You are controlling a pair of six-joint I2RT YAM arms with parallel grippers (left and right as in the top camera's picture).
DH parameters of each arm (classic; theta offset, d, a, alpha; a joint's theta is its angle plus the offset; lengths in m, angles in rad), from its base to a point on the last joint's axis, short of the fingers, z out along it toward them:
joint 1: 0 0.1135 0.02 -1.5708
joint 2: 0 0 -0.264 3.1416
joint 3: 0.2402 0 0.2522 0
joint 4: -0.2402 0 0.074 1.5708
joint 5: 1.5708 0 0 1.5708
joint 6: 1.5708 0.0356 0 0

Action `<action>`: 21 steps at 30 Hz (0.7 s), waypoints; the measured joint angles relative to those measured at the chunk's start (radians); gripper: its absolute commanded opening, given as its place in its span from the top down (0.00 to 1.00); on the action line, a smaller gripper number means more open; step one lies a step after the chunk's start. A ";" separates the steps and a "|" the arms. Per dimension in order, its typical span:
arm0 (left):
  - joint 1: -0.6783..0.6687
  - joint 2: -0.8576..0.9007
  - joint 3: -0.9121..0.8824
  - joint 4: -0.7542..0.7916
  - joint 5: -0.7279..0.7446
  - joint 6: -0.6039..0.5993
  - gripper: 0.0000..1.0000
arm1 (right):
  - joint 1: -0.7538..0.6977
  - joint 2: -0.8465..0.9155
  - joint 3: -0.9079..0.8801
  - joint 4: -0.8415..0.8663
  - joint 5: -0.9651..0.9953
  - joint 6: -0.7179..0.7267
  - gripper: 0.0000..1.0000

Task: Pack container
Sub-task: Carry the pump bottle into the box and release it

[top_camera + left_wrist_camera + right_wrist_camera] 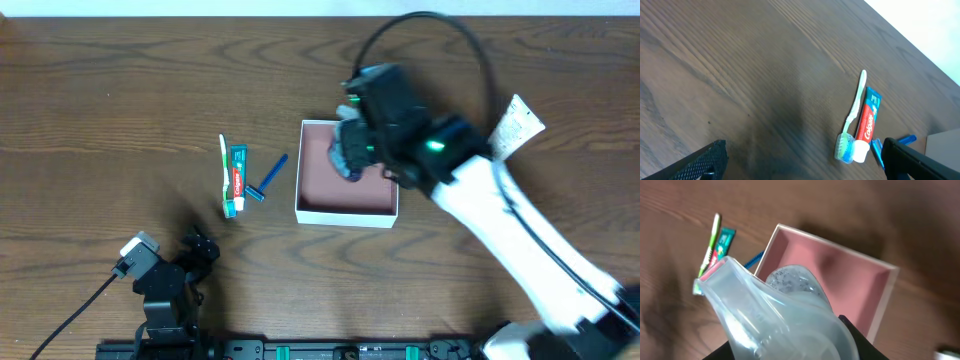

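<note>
The pale-blue bottle's base (347, 171) is over the empty bottom of the container, so the robot's right gripper should keep going toward the container's far corner (310, 131) by the razor and let go there.
The container (345, 214) is a square white box with a reddish-brown inside, at the table's middle; it also shows in the right wrist view (840, 277) and at the left wrist view's edge (945, 142). My right gripper (352, 142) hovers over its far side, shut on a translucent pale-blue plastic pump bottle (775, 315). A toothbrush (224, 175), a toothpaste tube (238, 172) and a blue razor (268, 178) lie left of the container. My left gripper (195, 255) is open and empty near the front edge, with the toothbrush (854, 112) and toothpaste (869, 120) ahead of it.
A white tube (520, 125) lies at the back right, behind the right arm. The right arm's black cable loops above the container. The razor (877, 150) lies ahead and to the right of my left gripper.
</note>
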 measured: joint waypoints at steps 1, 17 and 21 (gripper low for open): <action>0.000 0.000 0.000 0.000 0.000 0.000 0.02 | 0.003 0.042 0.000 0.017 0.000 0.010 0.99; 0.000 0.000 0.000 0.000 0.000 0.000 0.02 | 0.003 0.301 0.000 0.239 0.007 0.068 0.56; 0.000 0.000 0.000 0.000 0.000 0.000 0.02 | 0.003 0.301 0.002 0.251 0.008 0.074 0.32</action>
